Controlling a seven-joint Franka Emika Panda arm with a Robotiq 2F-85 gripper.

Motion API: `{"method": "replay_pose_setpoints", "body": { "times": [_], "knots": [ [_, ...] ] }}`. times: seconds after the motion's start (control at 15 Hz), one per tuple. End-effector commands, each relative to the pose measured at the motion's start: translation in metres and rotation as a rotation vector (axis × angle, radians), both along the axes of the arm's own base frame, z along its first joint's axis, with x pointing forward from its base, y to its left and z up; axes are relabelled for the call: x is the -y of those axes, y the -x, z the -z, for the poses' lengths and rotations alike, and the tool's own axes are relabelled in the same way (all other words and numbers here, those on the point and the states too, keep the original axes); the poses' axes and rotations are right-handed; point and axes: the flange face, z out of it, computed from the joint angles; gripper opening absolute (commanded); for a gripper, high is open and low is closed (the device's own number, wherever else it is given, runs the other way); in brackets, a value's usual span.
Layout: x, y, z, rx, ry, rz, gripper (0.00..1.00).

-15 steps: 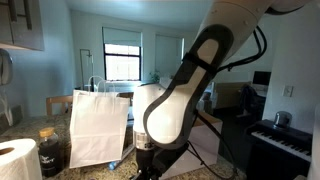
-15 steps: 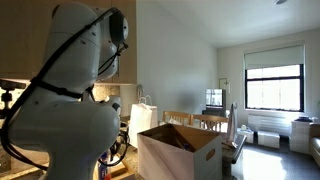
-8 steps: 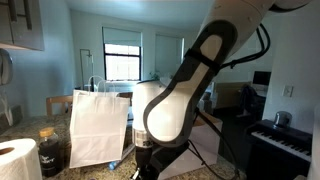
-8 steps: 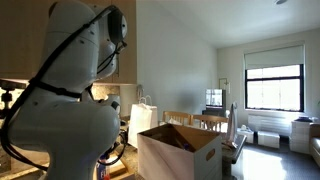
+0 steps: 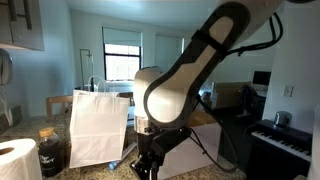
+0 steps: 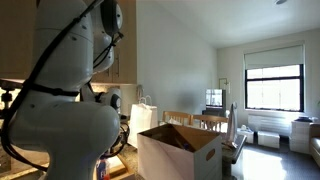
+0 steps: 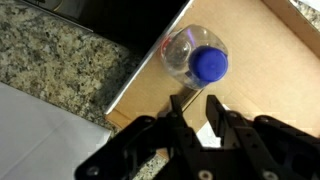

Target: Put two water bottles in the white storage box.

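Observation:
I should open the fingers, move over the cap (image 7: 208,65) and grip it before lifting the water bottle, as its blue cap sits beyond my gripper's fingertips.
In the wrist view a clear water bottle (image 7: 196,56) with a blue cap stands upright in a shallow brown cardboard tray on the counter, beside the white storage box. My gripper (image 7: 197,100) is above the bottle and a little to the side, its fingers apart with nothing between them. The box (image 5: 200,148) shows in both exterior views, white outside and brown inside (image 6: 180,150), and is partly hidden behind my arm. A bottle shows clearly in the second exterior view, near the base of my arm.
A tall white paper bag with handles (image 5: 98,125) stands next to the box on the granite counter (image 7: 60,60); it also shows in an exterior view (image 6: 147,112). A paper towel roll (image 5: 15,160) and a dark jar (image 5: 50,150) stand beside it. A piano (image 5: 285,142) is at the side.
My arm has risen a little: the wrist sits higher over the tray beside the box. The box and the bag have not moved.

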Motion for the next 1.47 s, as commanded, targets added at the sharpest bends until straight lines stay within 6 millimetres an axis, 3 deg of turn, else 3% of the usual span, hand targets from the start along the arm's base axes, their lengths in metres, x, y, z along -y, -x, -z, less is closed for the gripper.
{"method": "replay_pose_setpoints", "body": {
  "times": [0.0,0.33,0.4,0.47,0.6,1.13,1.4],
  "knots": [
    [0.005,0.008,-0.006,-0.029,-0.015,0.0,0.64],
    [-0.001,0.015,0.009,-0.092,-0.037,-0.008,0.97],
    [0.0,0.015,0.012,-0.094,-0.045,0.0,0.96],
    [0.002,0.015,0.014,-0.102,-0.044,0.01,0.6],
    [0.003,0.014,0.018,-0.114,-0.047,0.017,0.63],
    [0.006,0.007,0.019,-0.146,-0.062,-0.008,0.1],
    [0.019,0.004,0.002,-0.149,-0.042,-0.023,0.14]
  ]
}}
